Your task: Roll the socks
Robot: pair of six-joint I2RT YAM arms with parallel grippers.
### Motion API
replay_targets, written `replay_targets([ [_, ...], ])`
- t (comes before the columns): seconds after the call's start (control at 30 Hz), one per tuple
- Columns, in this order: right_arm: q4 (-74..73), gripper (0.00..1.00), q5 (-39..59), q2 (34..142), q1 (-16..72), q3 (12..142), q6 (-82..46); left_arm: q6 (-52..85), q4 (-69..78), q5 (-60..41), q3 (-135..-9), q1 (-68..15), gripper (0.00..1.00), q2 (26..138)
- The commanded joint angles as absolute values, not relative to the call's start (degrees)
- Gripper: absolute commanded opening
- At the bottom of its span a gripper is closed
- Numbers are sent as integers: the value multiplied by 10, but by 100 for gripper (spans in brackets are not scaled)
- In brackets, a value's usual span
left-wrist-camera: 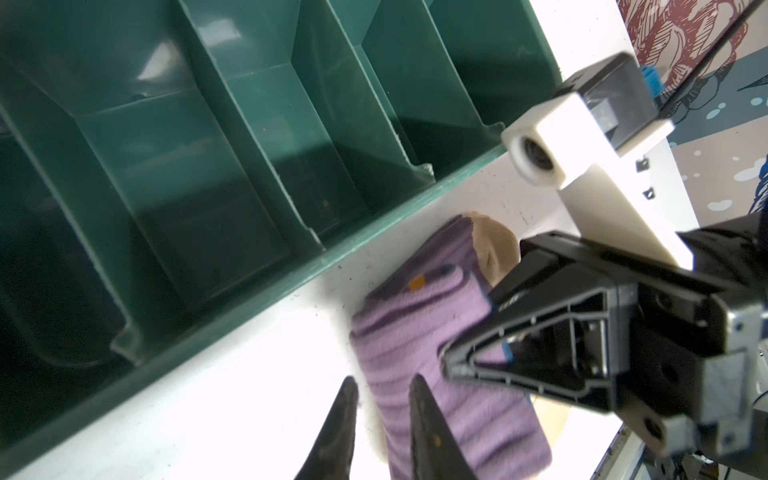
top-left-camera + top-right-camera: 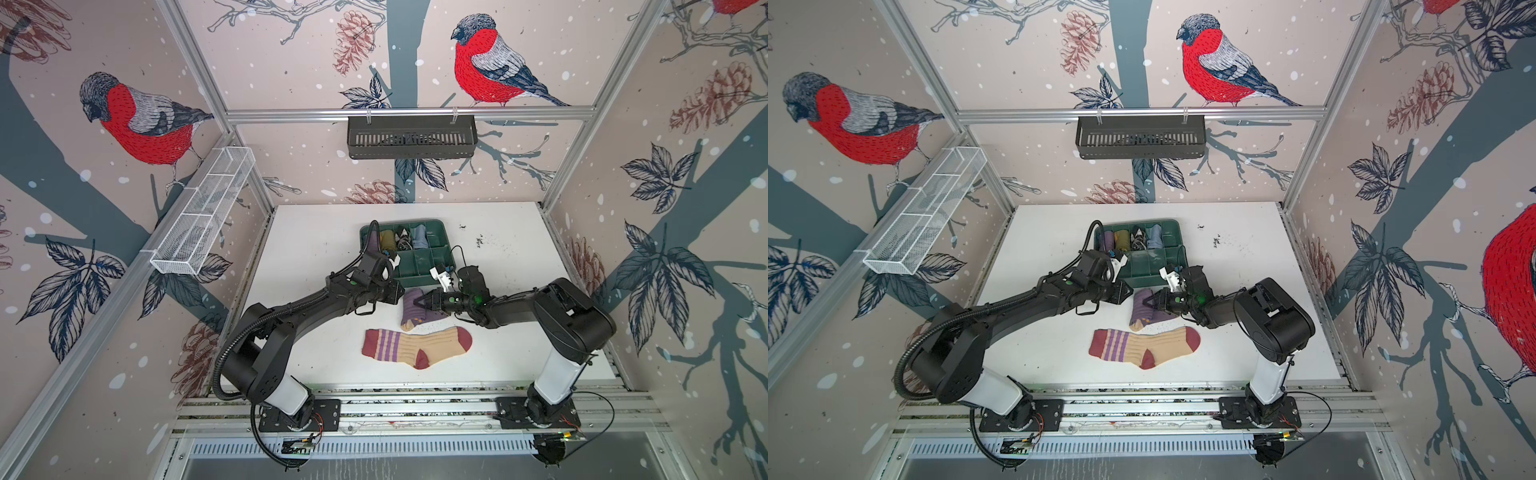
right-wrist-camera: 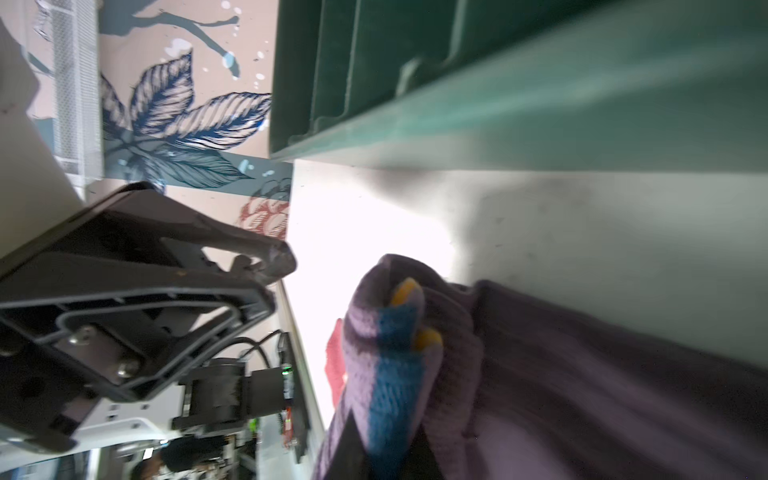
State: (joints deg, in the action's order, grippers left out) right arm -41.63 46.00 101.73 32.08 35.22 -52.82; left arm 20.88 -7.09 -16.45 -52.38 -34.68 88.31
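Note:
The purple sock's fold [image 3: 400,348] already lies over the rest of the sock, so next my right gripper should open and let go of it, before my left gripper closes on the folded sock [image 1: 384,404].
The purple sock [image 2: 414,312] lies folded on the white table just in front of the green tray [image 2: 428,259]. My right gripper [image 2: 421,302] is shut on a raised fold of it; the right wrist view shows that fold [image 3: 395,365], with a blue band and yellow tips, between the jaws. My left gripper [image 1: 383,386] hovers at the sock's left edge [image 1: 436,332]. Its jaws stand slightly open and hold nothing, one tip over the table and one over the fabric. The tan sock [image 2: 417,347], with dark red toe, heel and cuff and purple stripes, lies flat nearer the front.
The tray's back compartments hold rolled bundles: purple [image 2: 374,243], olive [image 2: 388,239], black-white [image 2: 403,242] and light blue [image 2: 419,237]. A white mesh basket [image 2: 203,216] hangs on the left wall. A black basket [image 2: 411,137] hangs on the back rail.

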Motion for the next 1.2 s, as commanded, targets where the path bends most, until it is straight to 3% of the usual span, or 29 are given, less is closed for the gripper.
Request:
replay_targets([
  [0.0,-494,10,484,1019,324,351,-585,199,-81,-164,-527,-346,24,885],
  [0.47,-564,12,462,1091,318,320,-639,197,-75,-180,-521,-347,23,895],
  [0.87,-240,15,326,1024,324,384,-460,199,-72,-198,-524,-371,21,907],
  [1.17,-233,15,318,1042,327,387,-455,206,-49,-216,-520,-383,21,918],
])
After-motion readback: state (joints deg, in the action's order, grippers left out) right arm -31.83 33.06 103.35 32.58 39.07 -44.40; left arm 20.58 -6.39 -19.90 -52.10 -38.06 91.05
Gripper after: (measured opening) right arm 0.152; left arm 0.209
